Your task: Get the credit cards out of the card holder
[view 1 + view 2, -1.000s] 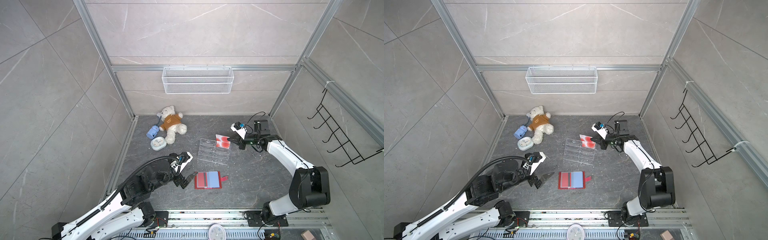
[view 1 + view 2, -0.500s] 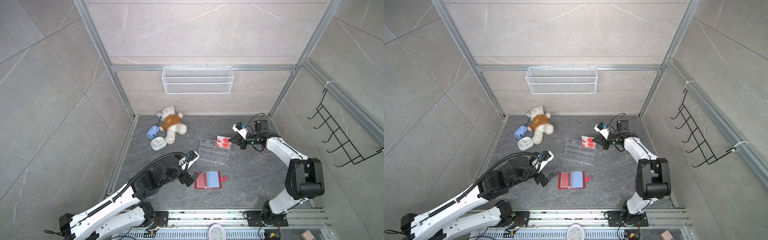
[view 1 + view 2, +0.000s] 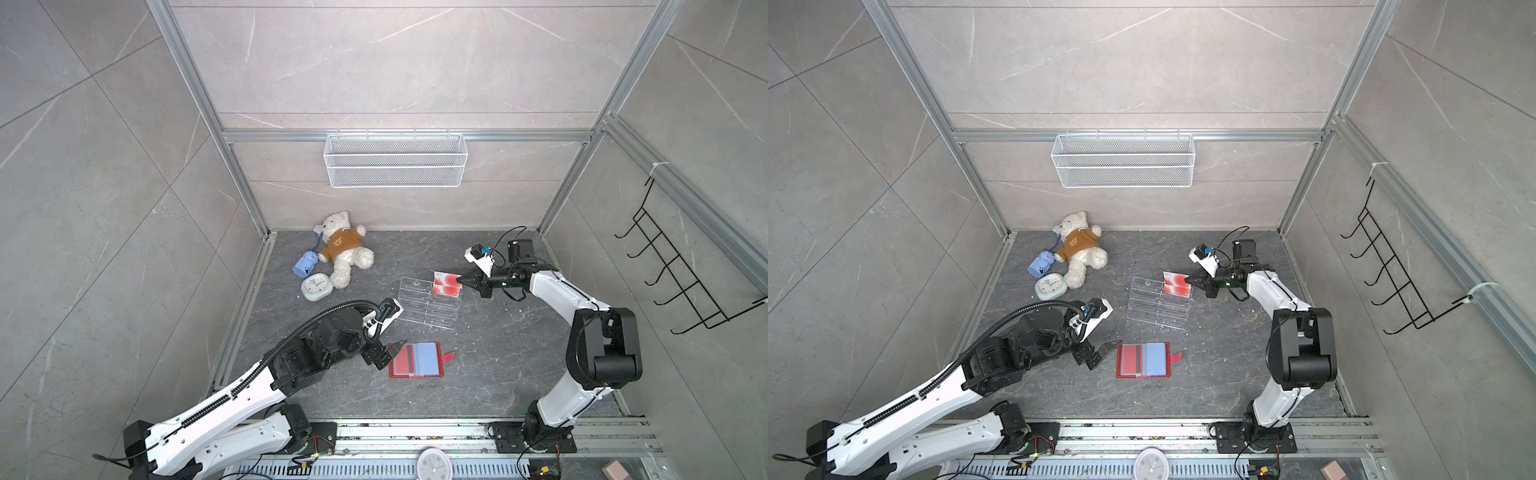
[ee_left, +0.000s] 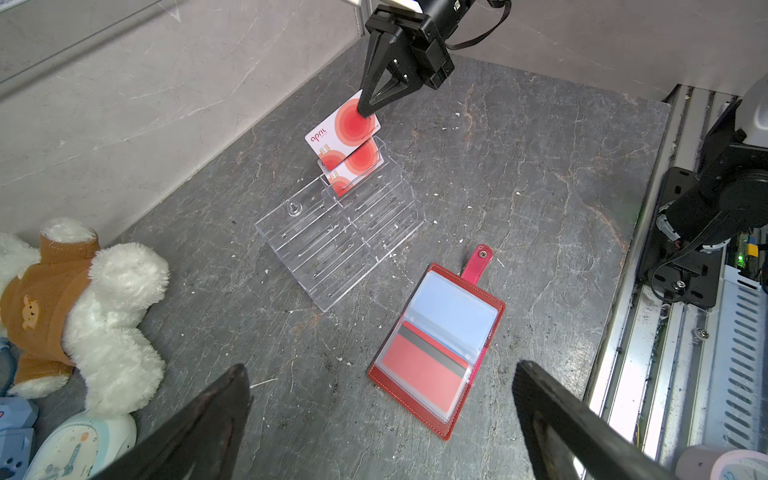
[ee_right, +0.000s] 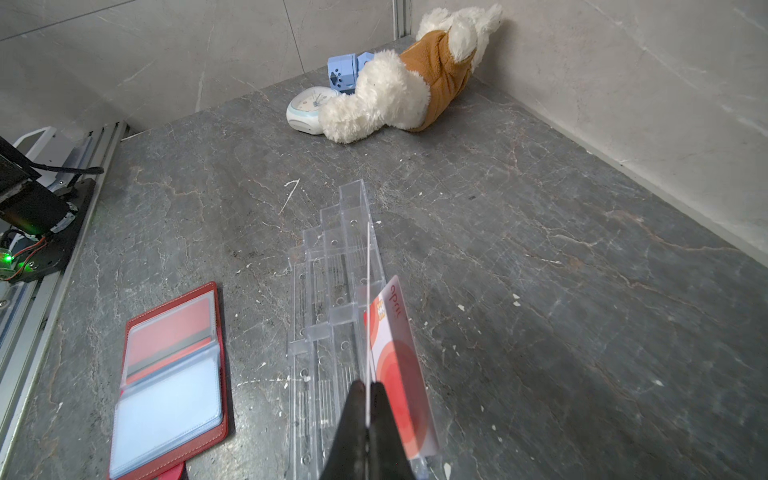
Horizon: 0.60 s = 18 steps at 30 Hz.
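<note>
The white credit card (image 3: 445,279) hangs upright, lined up with the rack's back level (image 3: 445,293), so my right gripper should keep lowering it until its bottom edge sits there.
The red card holder (image 3: 415,359) (image 3: 1144,359) lies open on the dark floor, pale blue sleeves up. A red card with a dark stripe (image 4: 419,365) shows through one sleeve. My left gripper (image 3: 392,353) (image 4: 380,368) is open just left of the holder, its fingers apart and touching nothing. My right gripper (image 3: 459,281) (image 5: 368,388) is shut on a white credit card with a red circle (image 4: 345,129), held upright over the back tier of the clear acrylic rack (image 3: 428,305). A second such card (image 4: 353,166) (image 5: 395,361) stands in that tier.
A teddy bear (image 3: 345,253), a blue toy (image 3: 305,264) and a small clock (image 3: 316,286) lie at the back left. A wire basket (image 3: 395,160) hangs on the back wall. Black hooks (image 3: 685,282) hang on the right wall.
My left gripper has moved right, up to the card holder's left edge, still open. The right arm's elbow has shifted while its card stays over the rack.
</note>
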Tool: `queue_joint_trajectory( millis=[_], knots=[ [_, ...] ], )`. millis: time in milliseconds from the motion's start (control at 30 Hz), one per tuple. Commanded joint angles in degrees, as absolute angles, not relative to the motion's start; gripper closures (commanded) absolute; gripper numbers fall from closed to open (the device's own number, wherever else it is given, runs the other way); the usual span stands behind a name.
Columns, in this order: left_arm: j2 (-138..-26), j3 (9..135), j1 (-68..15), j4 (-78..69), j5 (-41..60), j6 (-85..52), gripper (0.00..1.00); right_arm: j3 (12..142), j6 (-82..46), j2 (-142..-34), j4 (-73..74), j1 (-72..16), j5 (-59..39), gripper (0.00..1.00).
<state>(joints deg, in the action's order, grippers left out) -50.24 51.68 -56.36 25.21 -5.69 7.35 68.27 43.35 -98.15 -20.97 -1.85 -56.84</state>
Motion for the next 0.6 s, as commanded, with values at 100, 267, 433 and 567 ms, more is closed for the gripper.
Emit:
queue_joint_trajectory(
  millis=[100,267,433,567],
  knots=[
    [-50.3,54.4,-56.0,23.6,-5.1,8.8,0.0,70.0,44.2,-100.2,-21.6,-1.6,-58.5,1.0],
    [-50.7,54.7,-56.0,23.6,-5.2,8.6,0.0,70.4,44.4,-101.2,-21.5,-1.4,-58.6,1.0],
    [-51.0,55.0,-55.9,23.9,-4.9,8.8,0.0,70.8,44.5,-102.4,-21.6,-1.1,-58.8,1.0],
    [-51.5,55.3,-55.9,24.0,-4.7,8.7,0.0,71.3,44.7,-103.0,-22.0,-1.1,-58.9,1.0]
  ],
)
